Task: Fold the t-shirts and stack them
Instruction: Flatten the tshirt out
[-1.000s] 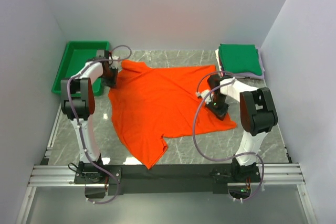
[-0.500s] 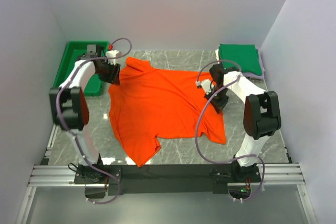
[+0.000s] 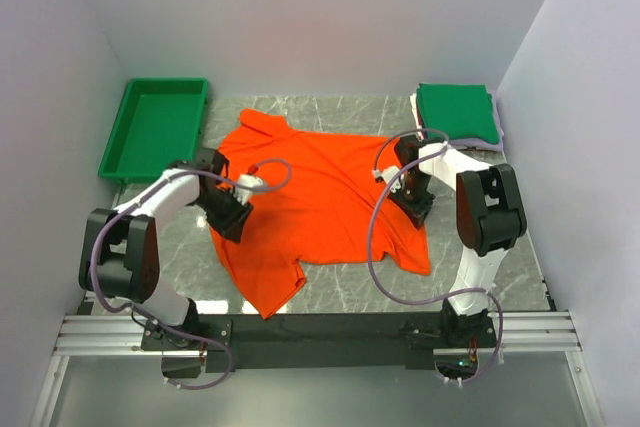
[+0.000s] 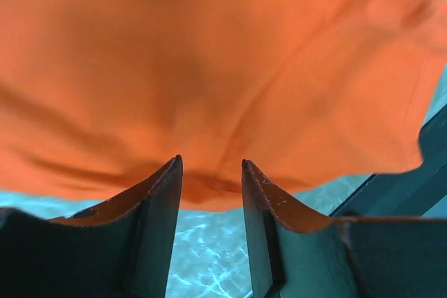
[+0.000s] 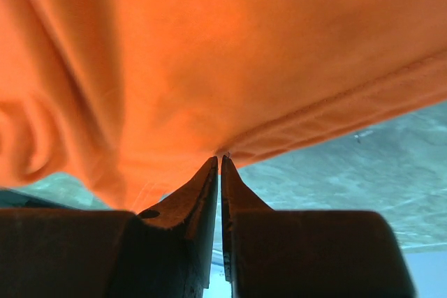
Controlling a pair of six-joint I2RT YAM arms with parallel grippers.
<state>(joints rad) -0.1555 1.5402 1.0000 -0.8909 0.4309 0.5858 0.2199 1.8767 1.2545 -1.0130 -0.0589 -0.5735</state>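
My right gripper should pull the stitched hem [image 5: 293,121] out flat before I start folding, because slanting creases [image 3: 362,190] run across the orange-red t-shirt beside my right gripper.
An orange-red t-shirt [image 3: 320,197] lies spread and partly rumpled across the middle of the marble table. My left gripper [image 3: 231,227] sits low at the shirt's left edge. In the left wrist view it [image 4: 209,163] is open, with the cloth's edge [image 4: 209,68] just past the fingertips and bare marble between them. My right gripper [image 3: 418,209] rests on the shirt's right side. In the right wrist view it [image 5: 220,157] is shut on the stitched hem of the orange cloth [image 5: 244,54]. A folded green t-shirt [image 3: 458,112] tops a small stack at the back right.
A green plastic tray [image 3: 128,142] stands at the back left corner. White walls close in the table on three sides. The black rail [image 3: 320,327] with both arm bases runs along the near edge, and the shirt's lower tail reaches almost to it.
My left arm let go of the shirt's back-left corner by the tray and swung forward to its left edge, jaws open. The right gripper barely moved, while the shirt's right corner shifted inward.
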